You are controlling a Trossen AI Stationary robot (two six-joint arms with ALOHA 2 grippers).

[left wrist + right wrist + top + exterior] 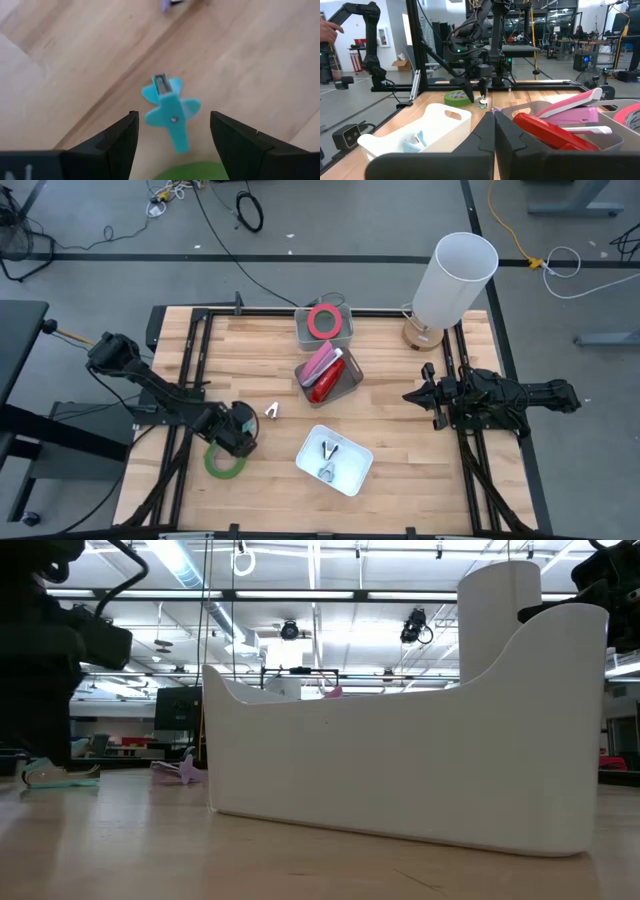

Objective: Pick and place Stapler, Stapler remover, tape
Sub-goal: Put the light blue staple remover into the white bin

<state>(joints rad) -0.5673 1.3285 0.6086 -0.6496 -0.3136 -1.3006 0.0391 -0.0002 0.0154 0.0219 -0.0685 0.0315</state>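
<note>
My gripper will raise the blue stapler remover [171, 111], and it will come up free on its own because wood shows [185, 157] between its tail and the green tape roll.
My left gripper [242, 434] is open and points down over a blue stapler remover [170, 112] that lies flat on the table. Its fingers [125, 135] stand on either side of the remover, apart from it. A green tape roll [226, 462] lies flat just beside the gripper, toward the table's near edge. A pale purple stapler remover [272, 411] lies on the wood a little to the right. My right gripper [410, 395] is shut and empty at the table's right side. A red tape roll [322, 320] lies in a grey bin at the far edge.
A grey bin [352, 385] at mid-table holds a pink and a red stapler. A white tray [352, 476] near the front holds stapler removers. A white cylinder on a wooden base [452, 275] stands at the far right. Bare wood lies between the tray and my right gripper.
</note>
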